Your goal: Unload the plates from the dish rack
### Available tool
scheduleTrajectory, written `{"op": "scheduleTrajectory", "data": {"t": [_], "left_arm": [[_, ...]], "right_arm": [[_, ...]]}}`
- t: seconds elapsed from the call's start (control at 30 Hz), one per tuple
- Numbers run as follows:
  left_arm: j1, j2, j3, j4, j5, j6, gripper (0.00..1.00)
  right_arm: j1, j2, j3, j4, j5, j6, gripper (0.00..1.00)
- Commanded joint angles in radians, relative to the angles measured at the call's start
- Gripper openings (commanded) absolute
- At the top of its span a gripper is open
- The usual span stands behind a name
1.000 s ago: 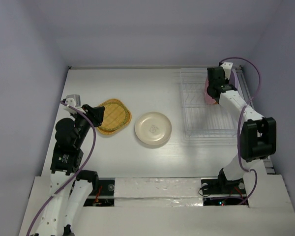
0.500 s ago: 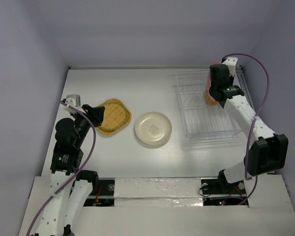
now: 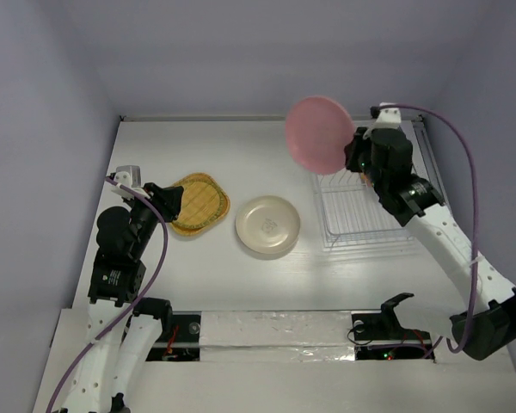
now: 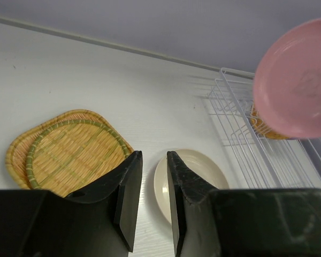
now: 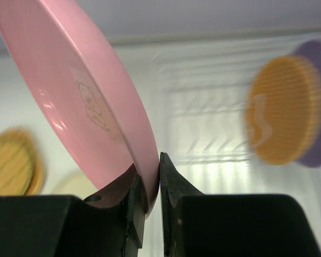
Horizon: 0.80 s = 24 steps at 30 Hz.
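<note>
The pink plate [image 3: 319, 135] is hanging clear of the dish rack. My right gripper keeps bringing it down toward the open cream plate [image 3: 267, 225] until it sits on top.
My right gripper [image 3: 354, 153] is shut on the rim of a round pink plate [image 3: 319, 134] and holds it tilted in the air, above the left end of the white wire dish rack [image 3: 361, 217]. In the right wrist view the pink plate [image 5: 80, 91] sits between the jaws, and an orange plate [image 5: 281, 123] and a purple plate [image 5: 316, 101] stand in the rack [image 5: 203, 134]. A cream plate [image 3: 267, 225] and stacked tan-orange and yellowish woven plates [image 3: 198, 203] lie on the table. My left gripper [image 3: 168, 202] hovers beside the woven plates, empty, with its jaws a little apart [image 4: 153, 155].
The white table ends at a grey back wall and side walls. The rack stands at the right, close to the right wall. In the left wrist view the cream plate [image 4: 203, 166] lies between the woven plates [image 4: 69, 155] and the rack [image 4: 246, 144].
My right gripper has lifted the pink plate out of the rack and carried it up and to the left. The rack has shifted a little. The left arm has not moved.
</note>
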Motion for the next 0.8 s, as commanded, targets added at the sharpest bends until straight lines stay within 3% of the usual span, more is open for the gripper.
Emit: {"op": "scheduleTrajectory", "data": {"t": [0.0, 0.13, 0.23, 0.47, 0.77], "left_arm": [[0.005, -0.001, 0.031, 0.041, 0.004, 0.001, 0.23], [0.005, -0.001, 0.031, 0.042, 0.007, 0.001, 0.23], [0.005, -0.001, 0.031, 0.042, 0.007, 0.001, 0.23], [0.014, -0.001, 0.030, 0.047, 0.018, -0.001, 0.23], [0.014, -0.001, 0.030, 0.048, 0.021, 0.001, 0.23]], "right_arm": [[0.040, 0.007, -0.122, 0.115, -0.345, 0.067, 0.00], [0.050, 0.008, -0.260, 0.201, -0.579, 0.085, 0.00], [0.060, 0.033, -0.320, 0.226, -0.631, 0.085, 0.00], [0.099, 0.125, -0.353, 0.264, -0.598, 0.110, 0.00], [0.158, 0.234, -0.296, 0.219, -0.496, 0.101, 0.09]]}}
